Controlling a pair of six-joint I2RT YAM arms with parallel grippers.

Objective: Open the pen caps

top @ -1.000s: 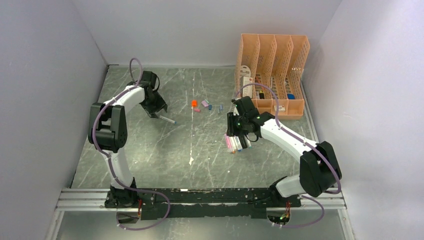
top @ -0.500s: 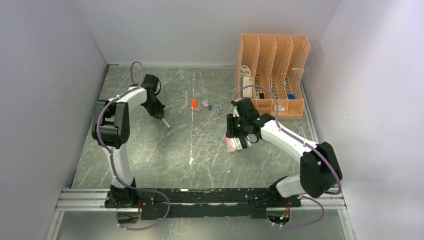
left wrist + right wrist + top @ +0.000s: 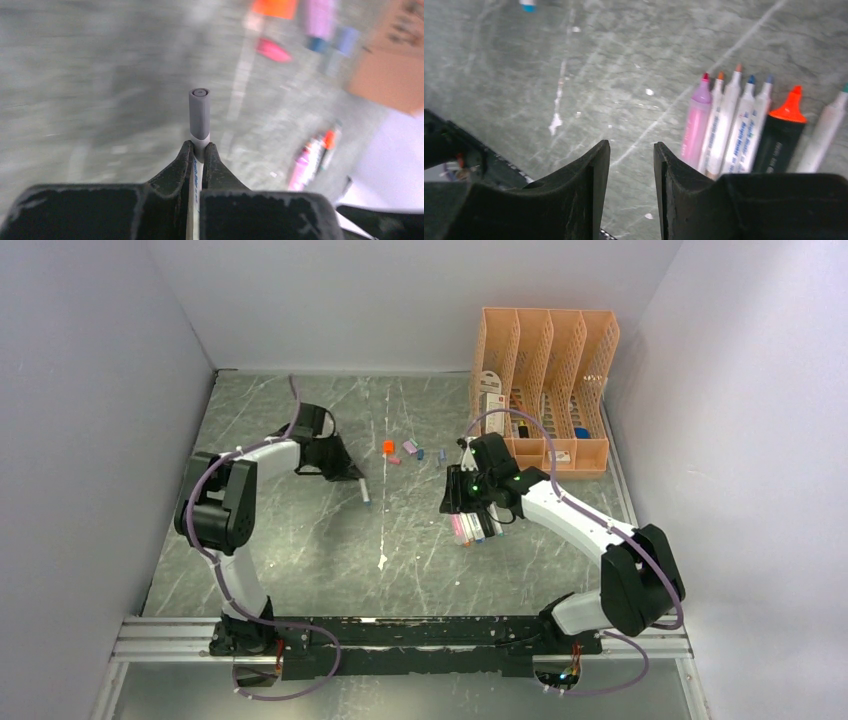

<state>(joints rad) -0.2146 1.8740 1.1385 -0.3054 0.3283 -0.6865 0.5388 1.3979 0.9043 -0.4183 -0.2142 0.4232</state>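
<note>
I should take the pen's white body [image 3: 365, 491] with my right gripper so that my left gripper is free to pull the cap, because my left gripper now holds the pen just below its grey cap [image 3: 200, 144].
My left gripper [image 3: 198, 147] is shut on a white-barrelled pen whose grey cap [image 3: 199, 112] sticks out past the fingertips. In the top view this gripper [image 3: 345, 472] hangs left of centre with the pen [image 3: 363, 490] pointing right and down. Several loose pen caps [image 3: 405, 450], among them orange [image 3: 275, 7], lilac [image 3: 320, 15] and pink [image 3: 272, 50], lie beyond it. My right gripper [image 3: 631, 147] is open with nothing between its fingers, just left of a row of uncapped pens [image 3: 729, 130]. The top view shows the right gripper [image 3: 462, 498] above that row of pens [image 3: 472, 530].
A peach mesh file organiser [image 3: 545, 380] with items inside stands at the back right. A black marker with an orange tip [image 3: 785, 132] lies in the row. Walls close the table on three sides.
My left gripper has shut on the grey-capped pen, lifted it off the table and swung right towards the centre. The right arm has barely moved.
</note>
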